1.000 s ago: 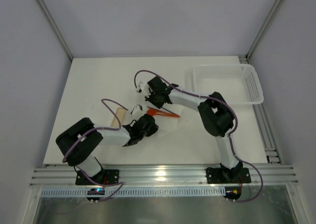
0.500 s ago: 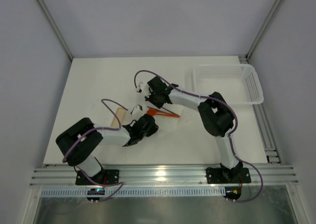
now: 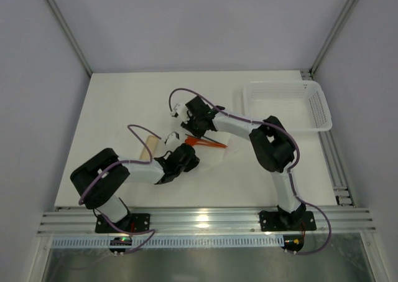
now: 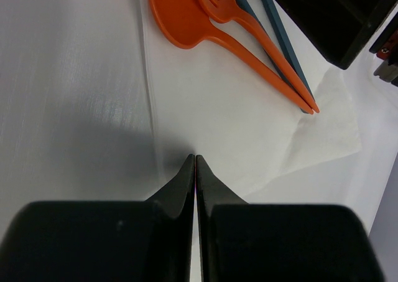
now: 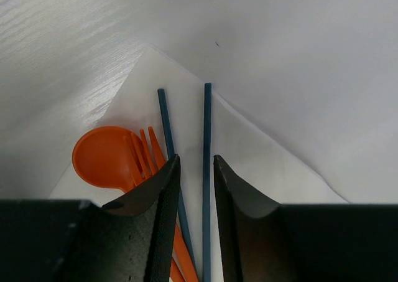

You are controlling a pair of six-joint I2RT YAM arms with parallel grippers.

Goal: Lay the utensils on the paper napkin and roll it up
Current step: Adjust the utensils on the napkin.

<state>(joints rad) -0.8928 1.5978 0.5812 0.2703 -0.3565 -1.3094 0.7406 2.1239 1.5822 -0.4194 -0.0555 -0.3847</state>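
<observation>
The outer blue stick's far end (image 5: pixel 208 90) angles away from the fork, so my right gripper should move that stick nearer to the other blue stick (image 5: pixel 164 111) before rolling.
The paper napkin (image 4: pixel 249 126) lies flat on the table with the utensils on it. These are an orange spoon (image 5: pixel 102 157), an orange fork (image 5: pixel 146 150) and two thin blue sticks (image 5: pixel 163 117). In the top view the orange utensils (image 3: pixel 208 143) show between the two arms. My right gripper (image 5: pixel 196 160) hangs just over them, open a little, and one blue stick (image 5: pixel 207 126) lies between its fingers without touching them. My left gripper (image 4: pixel 196 157) is shut. Its tips sit low on the napkin near the edge, a short way from the spoon (image 4: pixel 174 14).
A white perforated basket (image 3: pixel 314 101) stands at the back right. A short beige piece (image 3: pixel 149 146) lies left of the left wrist. The right arm's black body (image 4: pixel 336 20) looms close behind the utensils in the left wrist view.
The right gripper's jaws have parted, and the blue stick now lies free on the napkin. Neither arm has visibly shifted, and the left gripper stays shut.
</observation>
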